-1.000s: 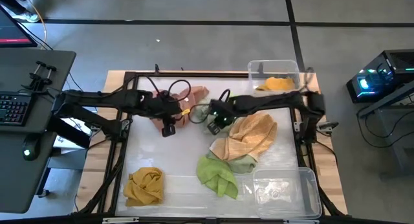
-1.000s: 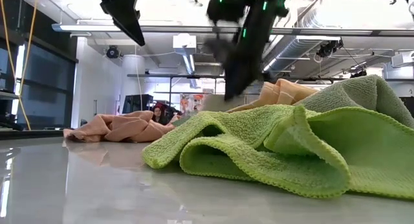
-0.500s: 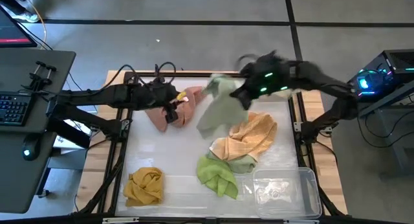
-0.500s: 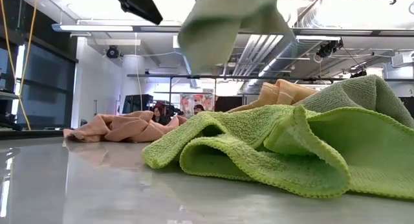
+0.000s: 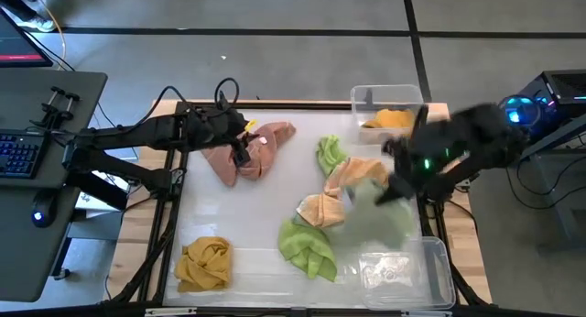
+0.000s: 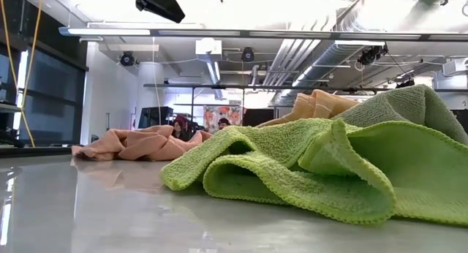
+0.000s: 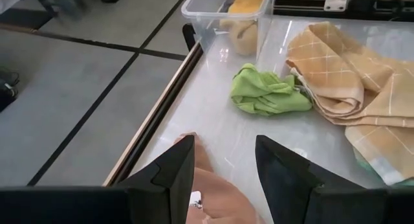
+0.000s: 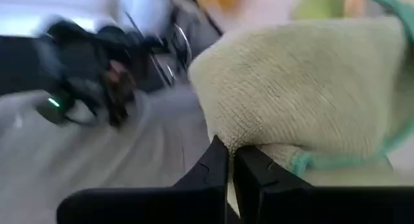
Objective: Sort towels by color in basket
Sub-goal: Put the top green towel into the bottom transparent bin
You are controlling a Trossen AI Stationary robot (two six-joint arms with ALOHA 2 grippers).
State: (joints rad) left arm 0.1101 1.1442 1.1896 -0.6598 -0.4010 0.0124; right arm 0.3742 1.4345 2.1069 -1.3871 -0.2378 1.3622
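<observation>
The near clear bin point(image 5: 405, 278) is empty, with mustard in the far bin point(image 5: 392, 119). My right gripper should carry on with the pale green towel and let go of it in the near clear bin.
My right gripper point(image 5: 396, 184) point(image 8: 229, 153) is shut on a pale green towel point(image 5: 383, 218) and shows blurred above the table's right side, by the near clear bin point(image 5: 405, 267). My left gripper point(image 5: 240, 154) point(image 7: 223, 162) is open and hovers above the salmon pink towel point(image 5: 247, 150) point(image 7: 217, 195), high over the table in the low view point(image 6: 157, 1). On the table lie a small bright green towel point(image 5: 330, 154), a peach checked towel point(image 5: 352, 184), a larger green towel point(image 5: 307, 245) and a mustard towel point(image 5: 203, 262). Another mustard towel point(image 5: 389, 118) sits in the far bin. My right gripper pinches the pale green towel between its two fingers at a bunched fold point(image 8: 228, 136). The towel is lifted clear of the table and bulges out beyond the fingertips point(image 8: 217, 160); its teal-stitched hem point(image 8: 304, 162) shows beside them. Several layers seem caught.
A clear bin point(image 5: 366, 97) stands at the far right corner and another at the near right corner. A dark frame rail point(image 5: 275, 104) runs round the white table top. The larger green towel point(image 6: 292, 172) fills the low view's foreground.
My right gripper has lifted the pale green towel off the middle of the table, swung it up and toward the far edge, then carried it fast toward the right and near edges. A small bright green towel now lies uncovered there. My left gripper has drifted toward the far edge.
</observation>
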